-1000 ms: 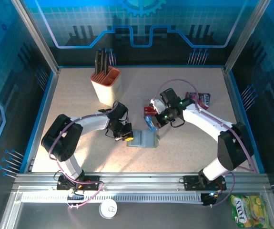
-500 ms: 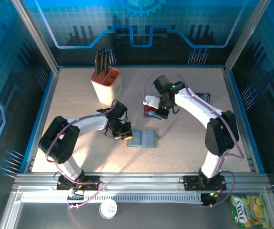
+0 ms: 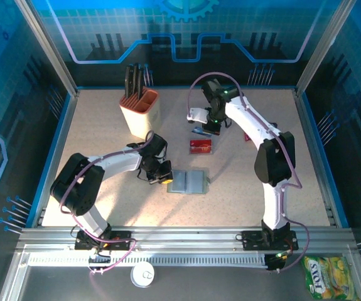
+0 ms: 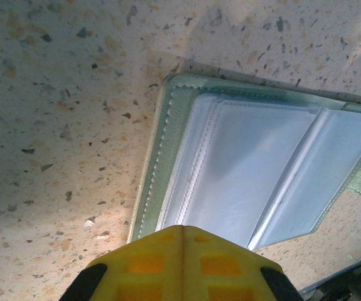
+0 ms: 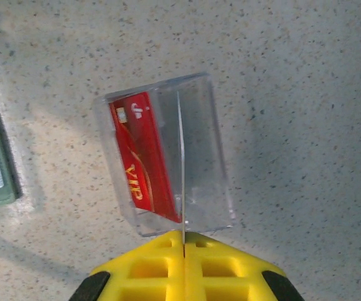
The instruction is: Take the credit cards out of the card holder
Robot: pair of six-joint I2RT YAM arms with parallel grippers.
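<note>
I should keep lowering my right gripper and release the blue credit card [image 5: 181, 147] there, as it lines up over the clear box's empty half [image 5: 204, 163] beside the red card.
The grey-blue card holder [image 3: 190, 182] lies open flat at mid-table, its clear pockets [image 4: 249, 175] showing. My left gripper [image 3: 162, 178] is shut with nothing between its fingers, and its yellow tips [image 4: 181, 229] rest at the holder's left edge. A red credit card [image 3: 200, 145] marked VIP [image 5: 139, 153] lies in a clear plastic case behind the holder. Just behind it, my right gripper [image 3: 204, 125] is shut on a blue credit card [image 3: 198, 132]. In the right wrist view that thin card [image 5: 181, 163] stands edge-on from the gripper [image 5: 183, 241], to the right of the red one.
A beige knife block [image 3: 140, 111] with dark handles stands at the back left. The right arm arches over the back right of the table. Blue walls [image 3: 61, 125] ring the table. A yellow snack packet [image 3: 329, 276] lies beyond the near rail.
My right gripper has carried the blue card from the holder's top edge toward the back, passing over the red card that lies on the table. The left gripper has stayed still.
</note>
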